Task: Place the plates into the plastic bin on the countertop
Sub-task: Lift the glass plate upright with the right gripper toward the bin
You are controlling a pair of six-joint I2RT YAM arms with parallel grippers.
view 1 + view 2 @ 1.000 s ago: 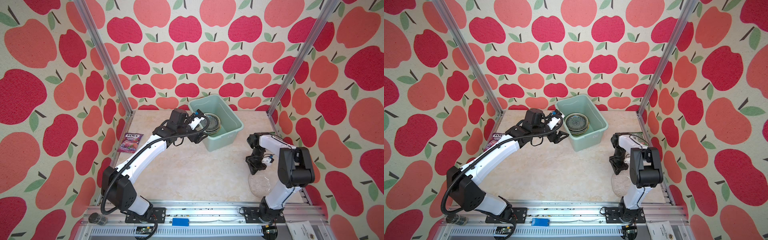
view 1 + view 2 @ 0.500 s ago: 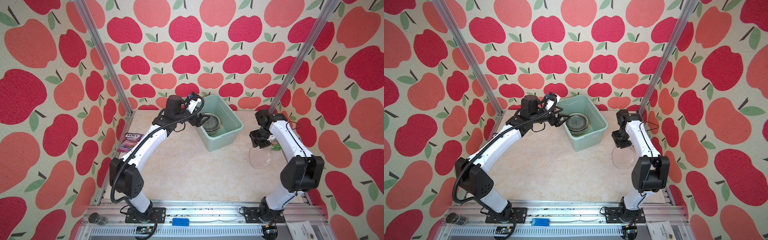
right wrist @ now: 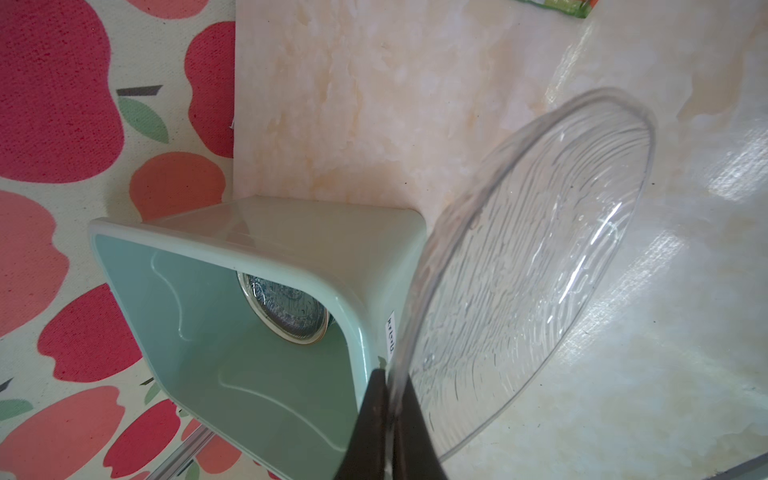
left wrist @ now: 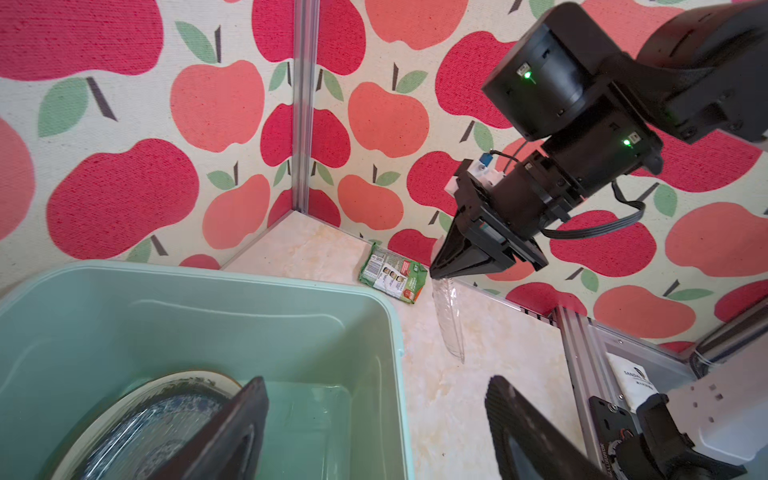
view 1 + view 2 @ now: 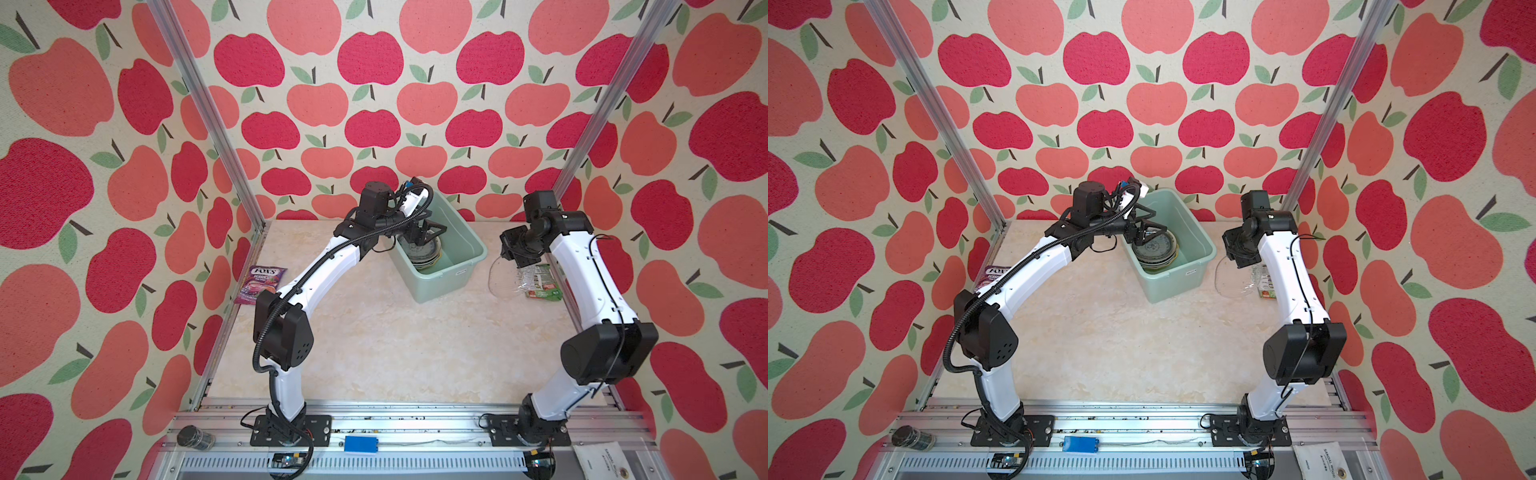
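Note:
My right gripper should keep bringing the clear glass plate (image 4: pixel 449 321), which is edge-on to my open left gripper (image 5: pixel 1151 221), over to that spot until my left fingers close on it.
The pale green plastic bin (image 5: pixel 467 232) (image 5: pixel 1200 241) stands at the back of the countertop (image 5: pixel 395 332). A stack of plates (image 5: pixel 424 254) (image 5: pixel 1156 251) lies inside it, with a blue-patterned one under clear glass on top. My left gripper (image 5: pixel 423 235) (image 4: pixel 374 382) hangs open over the bin's left side, just above the stack, with nothing between its fingers. My right gripper (image 5: pixel 515 261) (image 3: pixel 388 376) is shut on the rim of a clear glass plate (image 3: pixel 532 266) (image 4: pixel 451 324) (image 5: pixel 505 276). This plate hangs on edge above the countertop, just right of the bin.
A purple candy packet (image 5: pixel 259 284) lies at the left wall. A green packet (image 5: pixel 540 284) (image 4: pixel 392 276) lies at the right wall, behind the held plate. Aluminium frame posts stand at both back corners, and the apple-patterned walls close in on three sides.
My right arm has lifted the glass plate from the front right of the countertop up and back to beside the bin. My left gripper has moved from the bin's left side to over it.

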